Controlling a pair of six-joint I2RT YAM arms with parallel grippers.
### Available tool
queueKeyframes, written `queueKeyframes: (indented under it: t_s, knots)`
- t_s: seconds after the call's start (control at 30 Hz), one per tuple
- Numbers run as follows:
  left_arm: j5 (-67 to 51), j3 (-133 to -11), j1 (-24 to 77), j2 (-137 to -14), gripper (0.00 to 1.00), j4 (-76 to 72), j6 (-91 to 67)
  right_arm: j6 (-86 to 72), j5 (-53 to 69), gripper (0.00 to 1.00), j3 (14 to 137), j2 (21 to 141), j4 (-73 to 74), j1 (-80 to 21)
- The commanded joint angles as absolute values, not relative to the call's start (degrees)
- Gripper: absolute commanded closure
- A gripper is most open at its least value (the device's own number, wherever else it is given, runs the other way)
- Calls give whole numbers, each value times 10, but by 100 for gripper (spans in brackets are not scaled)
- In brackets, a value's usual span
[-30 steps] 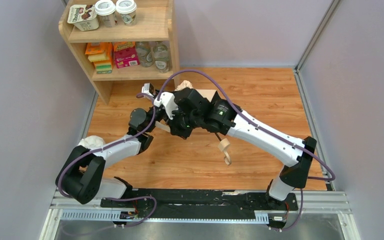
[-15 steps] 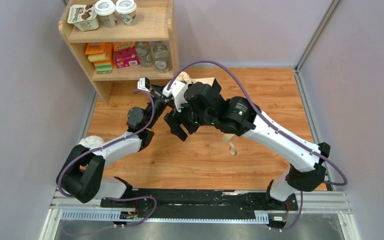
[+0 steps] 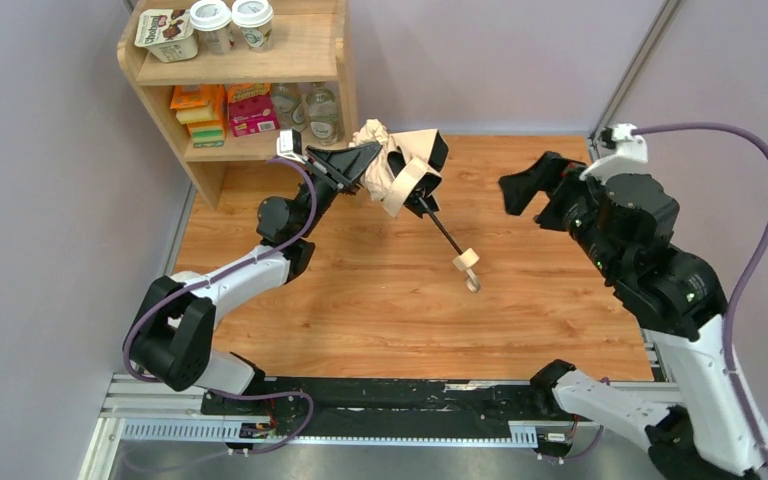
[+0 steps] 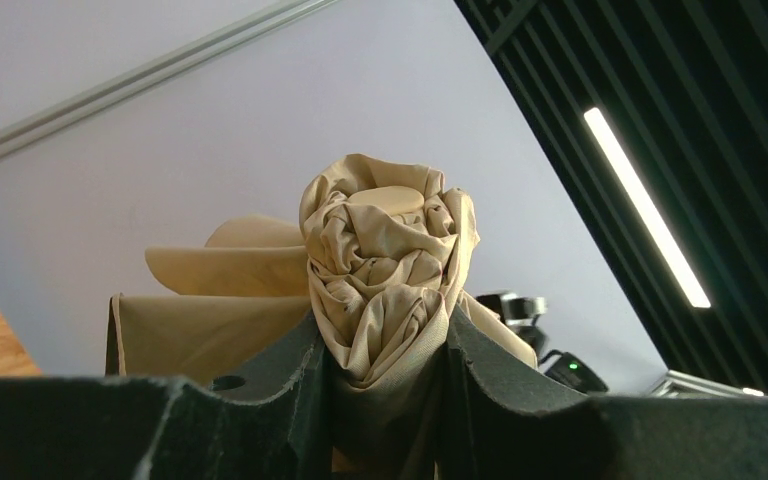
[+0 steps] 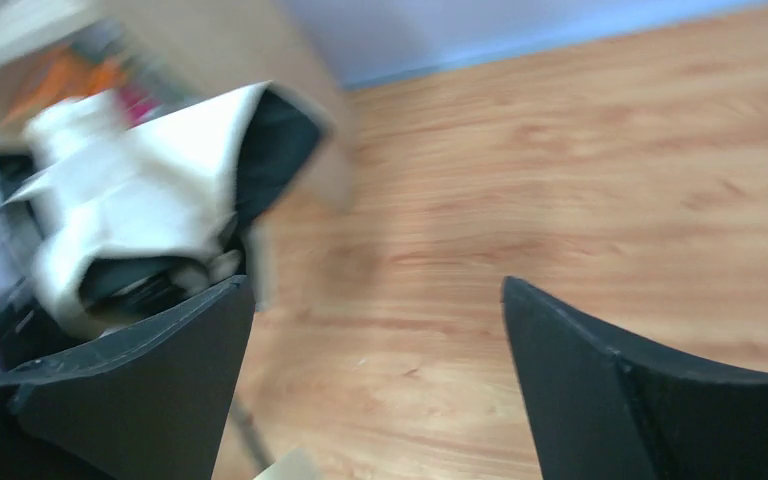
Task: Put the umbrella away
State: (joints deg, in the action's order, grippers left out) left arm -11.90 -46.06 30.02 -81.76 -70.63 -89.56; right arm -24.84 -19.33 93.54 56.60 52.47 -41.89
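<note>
The canopy's loose folds (image 3: 420,153) spread out past the left gripper's hold, so the robot's right gripper should move in, grip the hanging fold (image 3: 403,189) by its edge and gather it around the umbrella's stem.
The umbrella (image 3: 407,170) is a bunched beige canopy held above the wooden floor near the shelf. Its thin black shaft (image 3: 445,232) slopes down to the right and ends in a small light wooden handle (image 3: 466,262). My left gripper (image 3: 365,160) is shut on the twisted fabric at the canopy's end. In the left wrist view, that crumpled fabric (image 4: 385,250) fills the gap between the fingers of the left gripper (image 4: 385,345). My right gripper (image 3: 532,185) stands wide open to the right, apart from the umbrella. The right wrist view shows the right gripper (image 5: 375,300) holding nothing, with the umbrella (image 5: 150,200) blurred at upper left.
A wooden shelf unit (image 3: 260,80) with cups, boxes and bottles stands at the back left, close to the canopy. Grey walls enclose the wooden floor (image 3: 380,310) on three sides. The right arm's purple cable (image 3: 760,200) loops high on the right.
My right gripper opened, let go of the umbrella and swung far right. The left arm raised the canopy toward the shelf; the shaft and handle now hang out to the right.
</note>
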Motion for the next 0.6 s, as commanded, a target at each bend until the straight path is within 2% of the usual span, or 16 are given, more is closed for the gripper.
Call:
queueKeyframes:
  t_s: [0.0, 0.13, 0.17, 0.23, 0.3, 0.33, 0.57]
  knots:
    - [-124, -506, 301, -805, 100, -814, -870, -385, -84, 0, 811, 557, 491, -236]
    - [-120, -513, 301, -808, 100, -816, -877, -502, 195, 0, 663, 556, 342, -123]
    - [-117, -513, 301, -809, 100, -819, -878, -554, 262, 0, 611, 558, 273, -113]
    - [-113, -518, 301, -810, 100, -835, -881, -765, 373, 0, 505, 567, 62, -116]
    - [-113, -522, 301, -808, 100, -837, -882, -967, 404, 0, 413, 597, -217, -140]
    - [-113, -524, 301, -809, 100, -836, -884, -1032, 403, 0, 390, 619, -306, -158]
    - [-109, -522, 303, -797, 100, -838, -886, -1281, 374, 0, 398, 742, -446, -298]
